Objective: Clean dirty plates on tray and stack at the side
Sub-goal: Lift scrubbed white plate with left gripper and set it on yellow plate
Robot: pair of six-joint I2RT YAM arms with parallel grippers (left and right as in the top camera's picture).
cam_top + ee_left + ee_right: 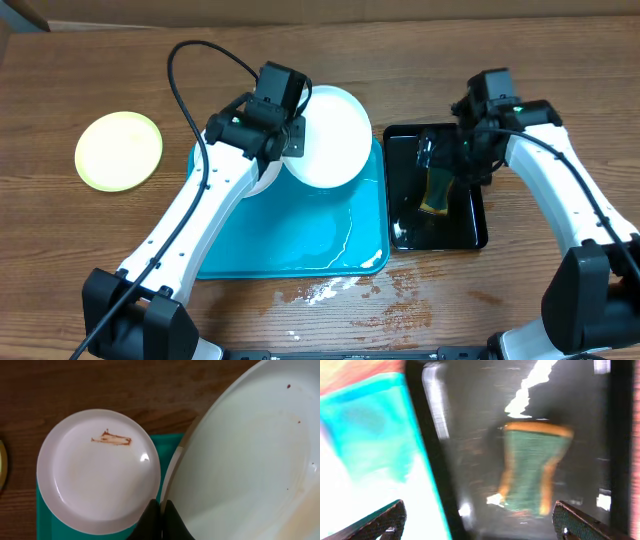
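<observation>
My right gripper is in the way above the black tray (406, 180). It should move aside to the right first, before my left gripper tips the specked white plate (340, 135) there.
My left gripper (161, 506) is shut on the rim of a white plate (328, 136), which it holds tilted over the back of the turquoise tray (300, 240); this plate (250, 460) shows a few small dark specks. A second white plate (97, 470) with a brown smudge lies on the tray's back left corner, mostly hidden under the left arm in the overhead view. A pale yellow-green plate (118, 150) rests on the table at the far left. My right gripper (480, 525) hangs open above a green and orange sponge (535, 467).
The sponge (438, 190) lies in a glossy black tray (405, 235) just right of the turquoise tray. Water glistens on the turquoise tray's floor, and a wet patch (340, 290) spreads over the wooden table in front of it.
</observation>
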